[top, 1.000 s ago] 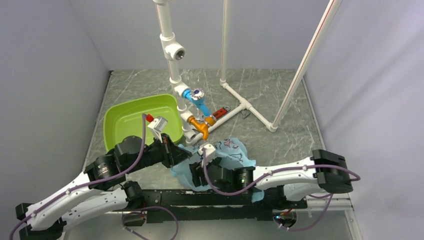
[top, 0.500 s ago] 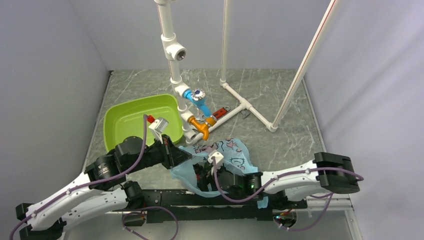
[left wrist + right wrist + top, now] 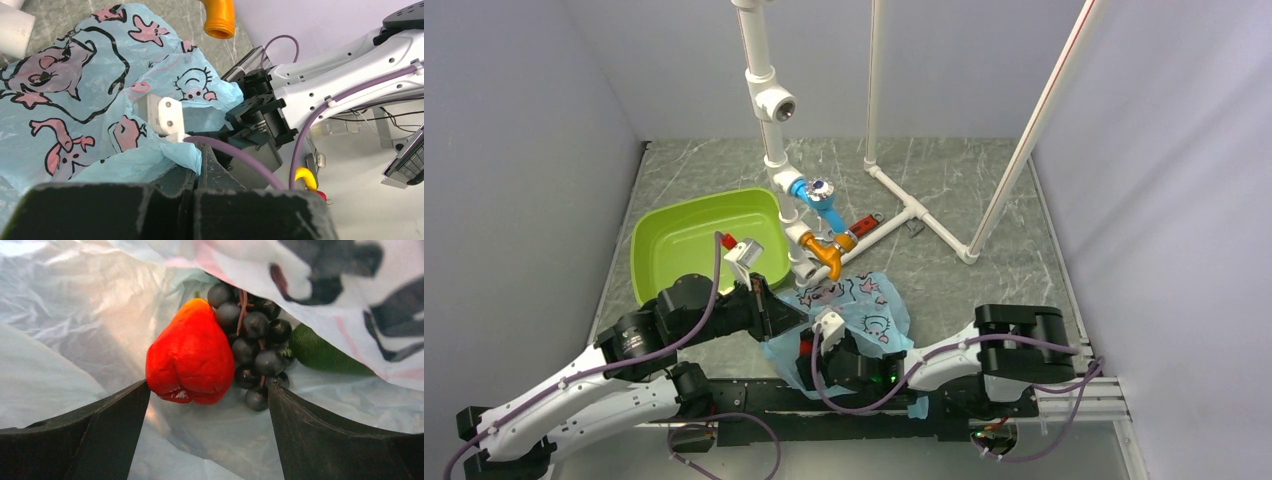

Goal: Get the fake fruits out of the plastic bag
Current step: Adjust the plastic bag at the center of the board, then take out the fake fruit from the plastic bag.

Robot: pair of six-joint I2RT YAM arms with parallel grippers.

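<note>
The bag's edge point(image 3: 181, 153) sits close around my right gripper. My left gripper should pull the bag's edge back while my right gripper lifts the red fruit point(image 3: 192, 355) out.
The light-blue plastic bag point(image 3: 859, 305) with pink-and-black motifs lies at the table's near edge; it also shows in the left wrist view point(image 3: 75, 100). My left gripper point(image 3: 778, 318) is shut on the bag's edge point(image 3: 192, 159) and holds it up. My right gripper point(image 3: 810, 354) is open with its fingers inside the bag's mouth. In the right wrist view the open gripper point(image 3: 209, 390) faces a red fruit point(image 3: 187, 357), a dark bunch of grapes point(image 3: 255, 347) and a green oval fruit point(image 3: 320, 354), which is partly hidden by the bag. The fingertips flank the red fruit and the grapes.
A lime-green tub point(image 3: 699, 240) stands behind the left arm. A white pipe frame point(image 3: 904, 205) with blue and orange fittings point(image 3: 824, 225) stands just behind the bag. The table's near rail runs under both arms.
My right arm has swung left and pushed deeper into the bag. The bag has shifted left and bunched up. My left gripper has kept its hold on the bag.
</note>
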